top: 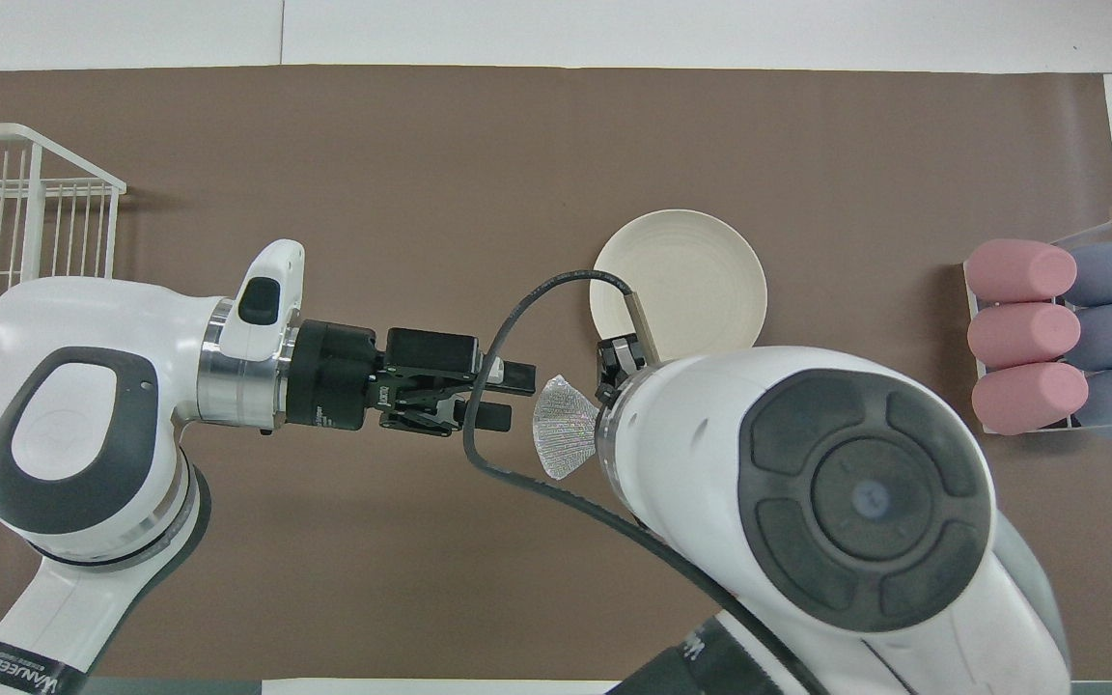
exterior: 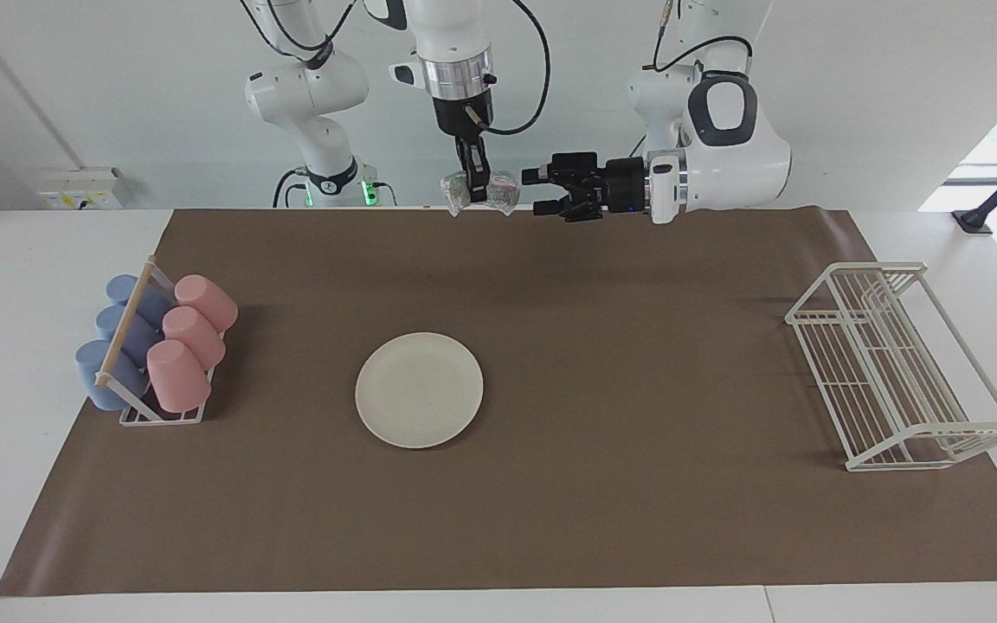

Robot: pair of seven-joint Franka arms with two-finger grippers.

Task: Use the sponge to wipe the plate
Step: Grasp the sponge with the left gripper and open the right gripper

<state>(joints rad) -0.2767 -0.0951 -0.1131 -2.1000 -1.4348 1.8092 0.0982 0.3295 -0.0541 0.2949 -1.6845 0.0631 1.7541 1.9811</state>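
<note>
The sponge's fanned edge [top: 542, 435] stands out from my right gripper, so the sponge will stay spread when I carry it with my left gripper.
The cream-white plate [exterior: 419, 389] lies flat on the brown mat, also seen in the overhead view [top: 680, 285]. My right gripper [exterior: 474, 195] hangs high over the middle of the mat and is shut on the silvery mesh sponge [exterior: 504, 190]. The sponge fans out from under the right arm in the overhead view [top: 564, 439]. My left gripper [exterior: 540, 195] is held level at the same height, open, its fingertips pointing at the sponge and a short gap from it [top: 508, 394]. Nothing touches the plate.
A rack of pink and blue cups [exterior: 157, 355] stands at the right arm's end of the mat [top: 1058, 338]. A white wire dish rack [exterior: 897, 363] stands at the left arm's end [top: 6, 270].
</note>
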